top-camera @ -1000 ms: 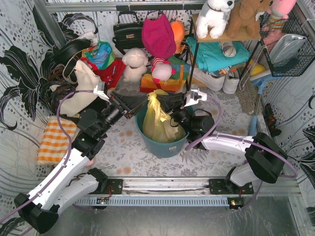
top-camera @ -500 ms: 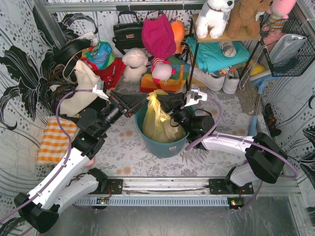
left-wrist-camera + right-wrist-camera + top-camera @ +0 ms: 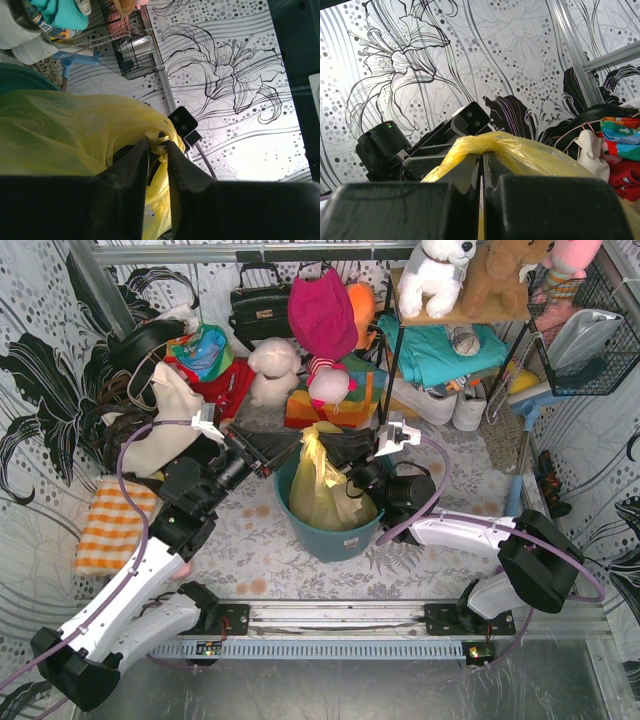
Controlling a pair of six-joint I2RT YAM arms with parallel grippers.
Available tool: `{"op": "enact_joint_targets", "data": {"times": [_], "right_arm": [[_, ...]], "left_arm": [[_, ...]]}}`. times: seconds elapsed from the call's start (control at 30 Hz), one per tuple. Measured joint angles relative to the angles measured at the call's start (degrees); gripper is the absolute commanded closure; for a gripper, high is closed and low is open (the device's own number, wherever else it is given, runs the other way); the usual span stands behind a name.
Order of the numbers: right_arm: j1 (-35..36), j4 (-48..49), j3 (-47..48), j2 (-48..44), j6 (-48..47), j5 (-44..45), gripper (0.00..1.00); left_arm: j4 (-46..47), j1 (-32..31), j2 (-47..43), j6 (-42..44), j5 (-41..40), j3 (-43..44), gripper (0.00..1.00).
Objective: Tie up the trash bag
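The trash bag is hanging over my right gripper's finger tips next to my left gripper. My right gripper should open, move back down and pinch the trash bag's end hanging below.
The trash bag, thin crinkly yellow plastic, stands in the teal bin at the table's middle. Its gathered top rises to a twisted peak between both grippers. My left gripper reaches in from the left. In the left wrist view its fingertips pinch a twisted strand of the trash bag, so the left gripper is shut on it. My right gripper comes from the right. In the right wrist view the right gripper is shut, with a thin yellow sliver between its jaws and the trash bag draped over its tips.
An orange checked cloth lies at the left. A cream tote, plush toys and a black handbag crowd the back. A metal shelf rack stands behind the bin. A wire basket hangs at right.
The left arm has shifted very slightly and its jaws have narrowed a touch on the strand. The bag and the right arm have not moved.
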Motion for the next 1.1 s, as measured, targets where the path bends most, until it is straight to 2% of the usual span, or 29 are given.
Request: {"op": "enact_joint_targets", "data": {"times": [0.17, 0.33, 0.47, 0.57, 1.1], "right_arm": [[-0.13, 0.0, 0.0, 0.0, 0.02, 0.81, 1.0], [-0.17, 0.09, 0.0, 0.0, 0.02, 1.14, 0.98], [-0.17, 0.04, 0.0, 0.0, -0.02, 1.4, 0.78], [-0.28, 0.07, 0.0, -0.07, 0.02, 2.01, 0.72], [0.07, -1.55, -2.67, -3.08, 0.24, 0.81, 0.72]], "left_arm": [[1.01, 0.0, 0.11, 0.26, 0.11, 0.0, 1.0], [1.46, 0.0, 0.15, 1.99, 0.44, 0.0, 1.0], [1.68, 0.0, 0.13, 3.96, 0.63, 0.13, 1.0], [1.07, 0.0, 0.07, 6.21, 0.46, 1.03, 1.0], [1.18, 0.0, -2.54, 15.82, -1.51, 3.23, 1.0]]}}
